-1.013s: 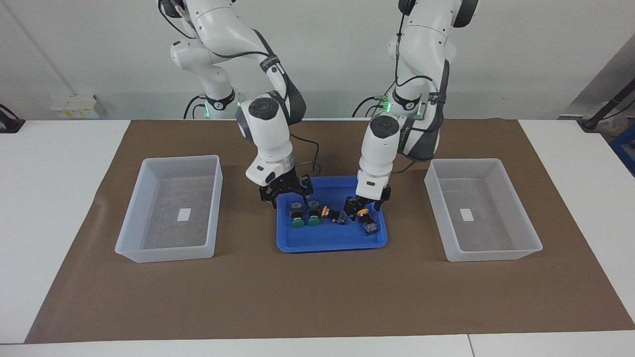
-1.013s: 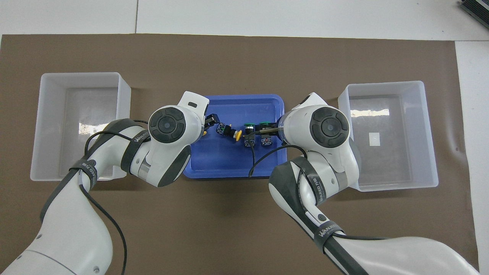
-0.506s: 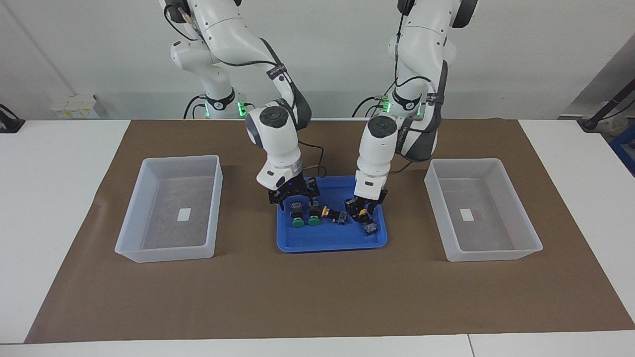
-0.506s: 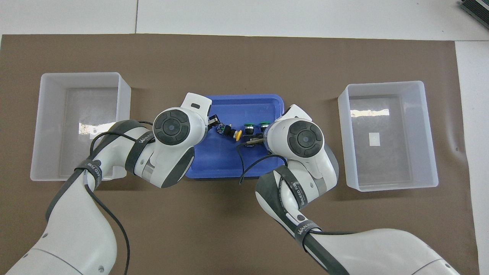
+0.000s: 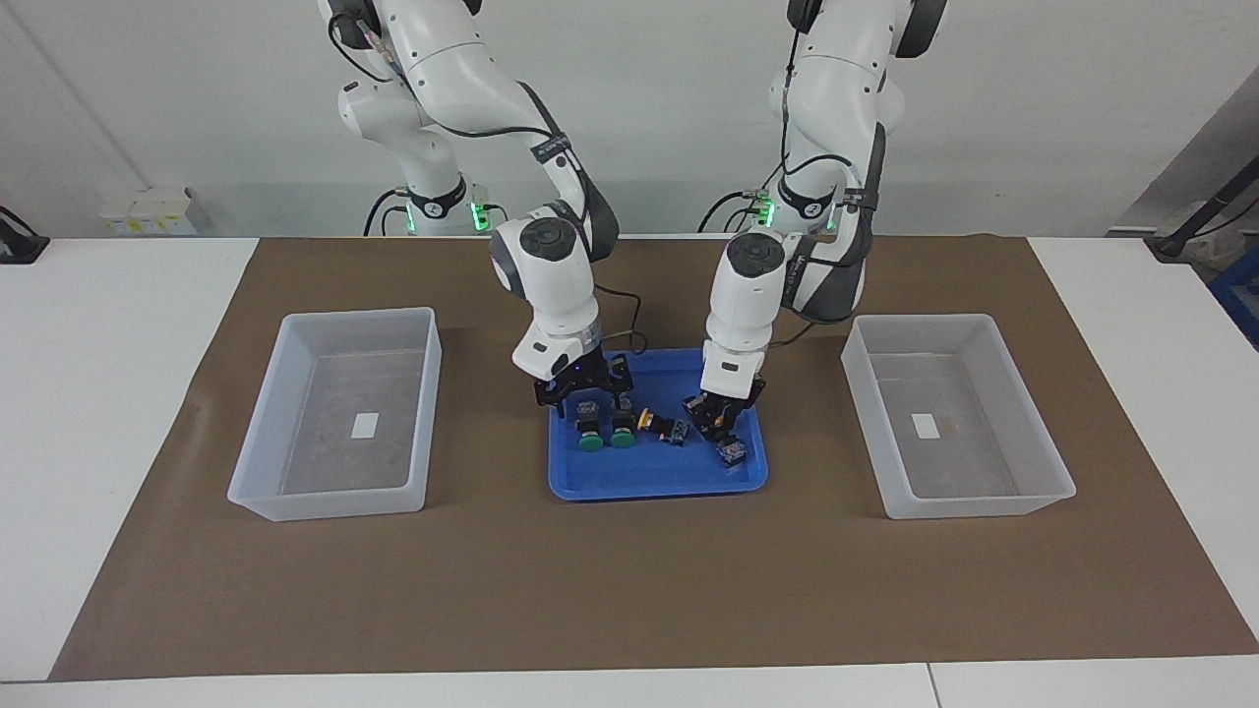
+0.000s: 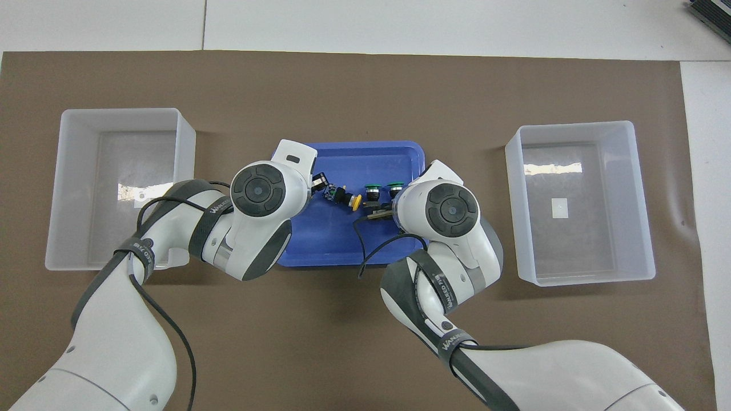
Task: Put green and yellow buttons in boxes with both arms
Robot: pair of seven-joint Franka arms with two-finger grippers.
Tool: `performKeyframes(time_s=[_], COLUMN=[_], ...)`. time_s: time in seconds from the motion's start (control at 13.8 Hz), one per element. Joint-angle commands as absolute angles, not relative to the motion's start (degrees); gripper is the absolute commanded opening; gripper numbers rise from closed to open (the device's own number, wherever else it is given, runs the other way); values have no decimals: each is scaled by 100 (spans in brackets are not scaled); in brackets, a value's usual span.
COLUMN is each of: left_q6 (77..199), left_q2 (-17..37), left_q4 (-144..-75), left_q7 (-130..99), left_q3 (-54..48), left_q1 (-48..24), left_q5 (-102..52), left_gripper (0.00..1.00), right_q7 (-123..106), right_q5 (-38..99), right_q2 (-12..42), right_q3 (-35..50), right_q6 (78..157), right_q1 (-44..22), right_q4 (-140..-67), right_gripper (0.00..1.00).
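The green button nearer my right gripper will come away by itself when I pick it up, because a gap shows between the green caps.
Two green buttons lie side by side in the blue tray, caps pointing away from the robots. My right gripper is low over their rear ends, open, one finger on each side of the outer button only. One yellow button lies loose mid-tray. My left gripper is shut on the other yellow button, whose bluish block sticks out below the fingers. In the overhead view both wrists cover their fingertips. Two boxes flank the tray, each holding only a white label.
A brown mat covers the table between the white margins. The boxes stand about a hand's width from the tray on either side. A black cable hangs from the right wrist over the tray's robot-side rim.
The left gripper has shut on the yellow button at its end of the tray. The right gripper has shifted from the tray's rim to over the green buttons and come lower.
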State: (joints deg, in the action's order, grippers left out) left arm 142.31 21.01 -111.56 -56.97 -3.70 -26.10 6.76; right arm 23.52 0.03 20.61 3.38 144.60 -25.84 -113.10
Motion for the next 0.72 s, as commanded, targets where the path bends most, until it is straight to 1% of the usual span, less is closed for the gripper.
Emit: performKeyframes(time_s=[0.0, 0.07, 0.14, 0.22, 0.43, 0.65], left_q6=[14151, 13968, 13714, 13485, 13237, 12808], left_q2=[2171, 2180, 2188, 2197, 2171, 1987], left_q4=[-11005, -10882, -10724, -10566, -10372, -10065], left_q7=[-5845, -5845, -5836, -5836, -5792, -5670], left_q3=[-290, -290, -290, -290, -290, -290], left_q1=[-2725, -2725, -2716, -2707, -2663, -2462], left_q5=[817, 817, 826, 826, 826, 835], left_gripper=[0, 0, 0, 0, 0, 0], right_q7=[2636, 2750, 2794, 2804, 2918, 3119], right_q5=[-176, -176, -176, -176, -176, -176], right_q2=[1934, 1934, 1934, 1934, 1934, 1925], right_q3=[343, 343, 343, 343, 343, 352], right_q6=[14572, 14572, 14572, 14572, 14572, 14563], right_q1=[-2558, -2558, -2558, -2558, -2558, -2566], right_q4=[-11461, -11461, -11461, -11461, -11461, -11470], right_gripper=[72, 65, 62, 62, 62, 62])
